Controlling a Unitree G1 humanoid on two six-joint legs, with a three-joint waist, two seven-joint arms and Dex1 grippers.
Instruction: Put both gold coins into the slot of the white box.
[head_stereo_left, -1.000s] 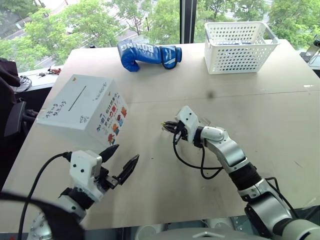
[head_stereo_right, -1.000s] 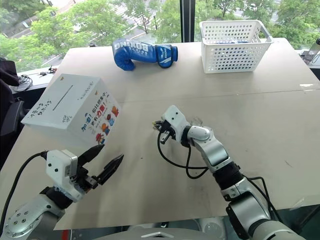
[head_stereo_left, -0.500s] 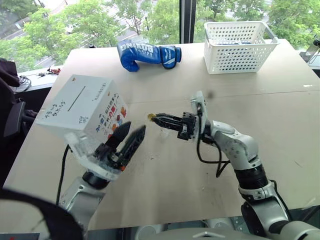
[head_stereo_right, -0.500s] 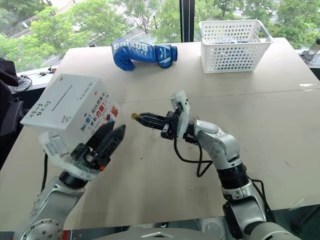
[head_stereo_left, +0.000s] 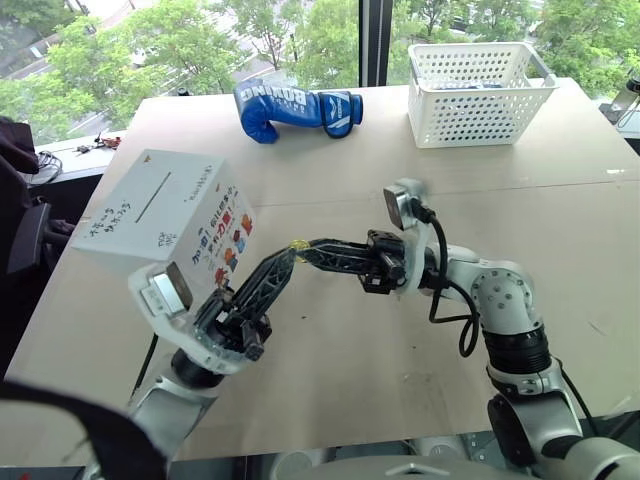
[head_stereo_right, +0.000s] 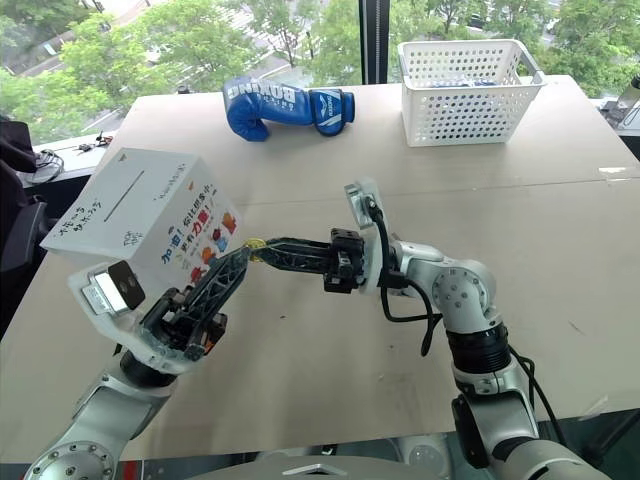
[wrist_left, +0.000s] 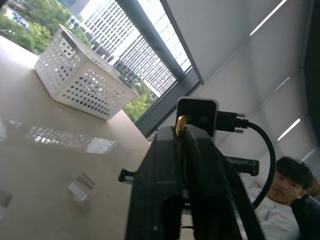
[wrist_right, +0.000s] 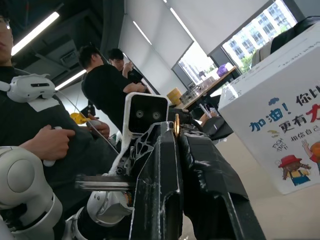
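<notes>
Both my grippers are shut on the same gold coin (head_stereo_left: 299, 244). Next, my right gripper lets go and moves away before my left gripper takes the coin to the slot (head_stereo_left: 154, 197).
One gold coin (head_stereo_left: 297, 244) hangs in the air above the table, in front of the white box (head_stereo_left: 200, 190). My right gripper (head_stereo_left: 306, 247) reaches in from the right and is shut on the coin. My left gripper (head_stereo_left: 285, 258) comes up from below left and its tips are shut on the same coin, so the two grippers meet tip to tip. The coin's edge (wrist_left: 179, 124) pokes out above the left fingers, and it shows as a thin gold sliver (wrist_right: 176, 125) between the right fingers. The slot (head_stereo_left: 155, 196) is a dark slit on the box's top face, left of both grippers.
A blue boxing glove (head_stereo_left: 297, 108) lies at the table's far side and a white perforated basket (head_stereo_left: 480, 92) stands at the far right. Small clear cases (wrist_left: 81, 186) lie on the table. People (wrist_right: 112, 85) stand behind the robot.
My right gripper lifted the coin off the table and turned to point left. My left gripper rose, rolled, met it and went from open to shut on the coin.
</notes>
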